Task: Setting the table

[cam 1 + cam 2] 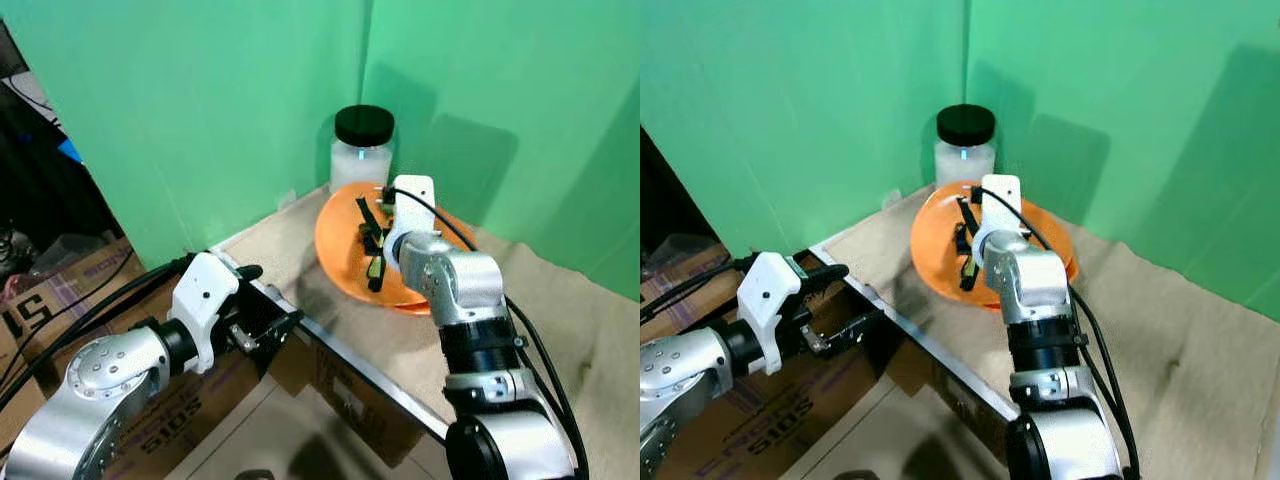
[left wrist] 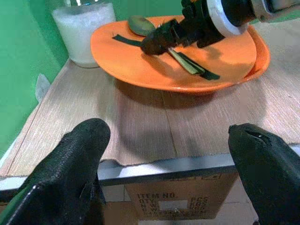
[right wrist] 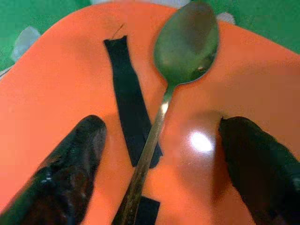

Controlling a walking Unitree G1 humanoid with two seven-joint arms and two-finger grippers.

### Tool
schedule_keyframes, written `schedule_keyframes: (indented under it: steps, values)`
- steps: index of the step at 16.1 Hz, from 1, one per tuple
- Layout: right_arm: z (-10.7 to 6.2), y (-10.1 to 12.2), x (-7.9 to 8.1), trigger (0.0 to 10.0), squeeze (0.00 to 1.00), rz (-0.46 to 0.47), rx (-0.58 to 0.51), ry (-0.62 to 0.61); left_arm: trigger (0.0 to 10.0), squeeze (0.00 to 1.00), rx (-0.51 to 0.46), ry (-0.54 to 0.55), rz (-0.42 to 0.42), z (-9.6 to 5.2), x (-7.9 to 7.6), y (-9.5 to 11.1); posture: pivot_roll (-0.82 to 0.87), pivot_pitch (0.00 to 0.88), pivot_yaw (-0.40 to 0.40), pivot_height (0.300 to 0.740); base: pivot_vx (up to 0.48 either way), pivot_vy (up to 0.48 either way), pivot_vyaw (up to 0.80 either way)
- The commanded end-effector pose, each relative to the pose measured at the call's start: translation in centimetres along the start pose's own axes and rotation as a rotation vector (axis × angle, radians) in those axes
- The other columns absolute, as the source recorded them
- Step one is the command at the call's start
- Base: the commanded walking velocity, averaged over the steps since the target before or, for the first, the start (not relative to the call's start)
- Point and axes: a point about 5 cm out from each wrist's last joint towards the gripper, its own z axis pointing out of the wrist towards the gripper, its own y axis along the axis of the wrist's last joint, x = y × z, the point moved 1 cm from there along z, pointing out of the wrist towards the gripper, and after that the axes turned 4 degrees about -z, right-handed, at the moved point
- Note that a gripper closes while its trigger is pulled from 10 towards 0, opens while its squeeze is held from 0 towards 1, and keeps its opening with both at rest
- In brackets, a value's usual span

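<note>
The black tape goes under the spoon's handle. The metal spoon will therefore come loose when I lift it, and the tape will stay on the plate.
An orange plate sits on the cloth-covered table near the back corner. A metal spoon lies in the plate across a strip of black tape. My right gripper hovers just over the plate, open, its fingers either side of the spoon handle without touching it. My left gripper is open at the table's front edge, short of the plate, with nothing between its fingers.
A frosted jar with a black lid stands right behind the plate against the green wall. The table's metal edge runs diagonally. Cardboard boxes sit on the floor to the left and under the table.
</note>
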Motion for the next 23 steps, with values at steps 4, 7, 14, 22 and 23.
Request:
schedule_keyframes:
  steps: [4, 7, 14, 22, 23]
  values:
    - [0.4, -0.1, -0.1, 0.6, 0.0, 0.033, 0.024, 0.005, 10.0, 0.0, 0.003, -0.013, 0.016, -0.1, 0.0, 0.2, 0.17, 0.0, 0.022, 0.74, 0.0, 0.0, 0.0]
    - [0.5, 0.1, -0.1, 0.0, 0.0, 0.037, 0.021, 0.006, 10.0, 0.0, 0.004, -0.016, 0.016, -0.1, 0.1, 0.3, 0.17, 0.0, 0.024, 0.74, 0.0, 0.0, 0.0]
    - [0.5, 0.1, 0.0, 0.0, 0.0, 0.026, 0.021, 0.024, 10.0, 0.0, 0.008, -0.017, 0.023, 0.0, 0.2, 0.3, 0.17, 0.0, 0.026, 0.74, 0.0, 0.0, 0.0]
    - [0.3, 0.5, -0.2, 0.0, 0.0, 0.018, 0.001, 0.031, 10.0, 0.0, 0.009, -0.022, 0.027, 0.1, 0.1, 0.3, 0.16, 0.0, 0.031, 0.74, 0.0, 0.0, 0.0]
    - [0.1, 0.8, -0.5, 0.0, 0.0, 0.026, -0.026, 0.036, 10.0, 0.0, 0.008, -0.021, 0.029, 0.1, 0.2, 0.3, 0.16, 0.0, 0.035, 0.74, 0.0, 0.0, 0.0]
